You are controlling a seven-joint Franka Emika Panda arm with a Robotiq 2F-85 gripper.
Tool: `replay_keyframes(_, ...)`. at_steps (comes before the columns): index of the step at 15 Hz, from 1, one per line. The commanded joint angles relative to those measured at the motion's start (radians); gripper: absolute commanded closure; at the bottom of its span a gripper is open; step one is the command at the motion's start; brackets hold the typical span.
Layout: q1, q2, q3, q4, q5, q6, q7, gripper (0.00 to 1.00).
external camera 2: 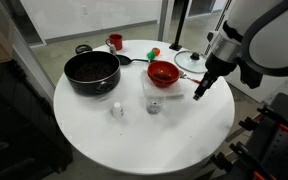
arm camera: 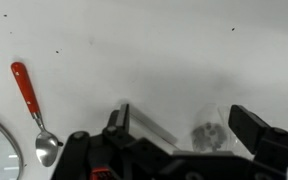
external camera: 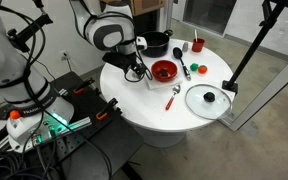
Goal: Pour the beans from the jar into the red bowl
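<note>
My open gripper should keep going toward the jar (external camera 2: 154, 103), which is upright and clear of the red bowl, until the jar has one finger on either side (external camera 2: 154, 108) of it, and then close.
The jar (external camera 2: 153, 100) is small and clear and stands upright on the white table in front of the red bowl (external camera 2: 163, 73). The wrist view shows the jar (arm camera: 209, 132) from above, with dark beans inside. My gripper (arm camera: 189, 125) is open, its two fingers wide apart, still short of the jar and not touching it. In both exterior views the gripper (external camera: 136, 70) (external camera 2: 200, 90) hangs just above the table beside the red bowl (external camera: 164, 71). The jar is hard to make out in the exterior view with the arm at the left.
A black pot (external camera 2: 91, 72) with handles and a small red cup (external camera 2: 115, 42) stand behind. A glass lid (external camera: 208, 100) and a red-handled spoon (arm camera: 26, 90) lie near the table edge. A small white object (external camera 2: 117, 110) sits by the jar. A green item lies beside the bowl.
</note>
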Motion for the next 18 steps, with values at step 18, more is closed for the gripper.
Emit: replay_keyframes(18,0.322,0.278,-0.116,0.294,-0.025,-0.092,0.203,0.0)
